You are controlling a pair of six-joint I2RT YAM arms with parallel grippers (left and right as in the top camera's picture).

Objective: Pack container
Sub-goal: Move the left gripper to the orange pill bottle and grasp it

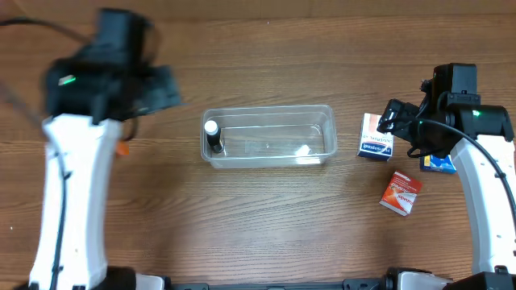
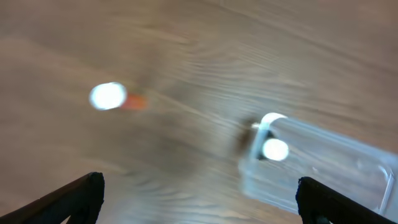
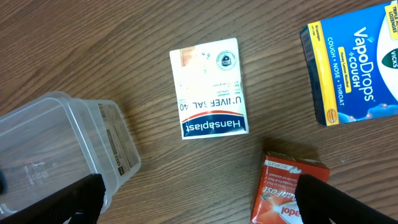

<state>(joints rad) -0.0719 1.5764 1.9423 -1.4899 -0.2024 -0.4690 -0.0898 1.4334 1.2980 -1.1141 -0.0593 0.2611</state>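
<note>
I should keep my left gripper going toward the orange item with open fingers, since it stands clear of the container, and then close around its body [image 2: 134, 102].
The clear plastic container [image 1: 270, 163] lies mid-table with a small white-capped bottle [image 1: 212, 135] standing at its left end. My left gripper [image 1: 165, 90] hovers up left of it, blurred, open and empty [image 2: 199, 199]. Its wrist view shows the container [image 2: 348, 168] and the bottle cap [image 2: 275, 149] to the right. My right gripper [image 1: 391, 119] is open and empty [image 3: 199, 199], above the table beside a white Hansaplast box [image 1: 375, 137] [image 3: 208, 87]. The container's right end [image 3: 93, 137] shows in the right wrist view.
A red tablet box [image 1: 401, 193] [image 3: 289, 193] and a blue VapoDrops box [image 1: 438, 163] [image 3: 354, 62] lie at the right. A small orange item with a white cap [image 1: 122, 148] [image 2: 115, 98] lies left of the container.
</note>
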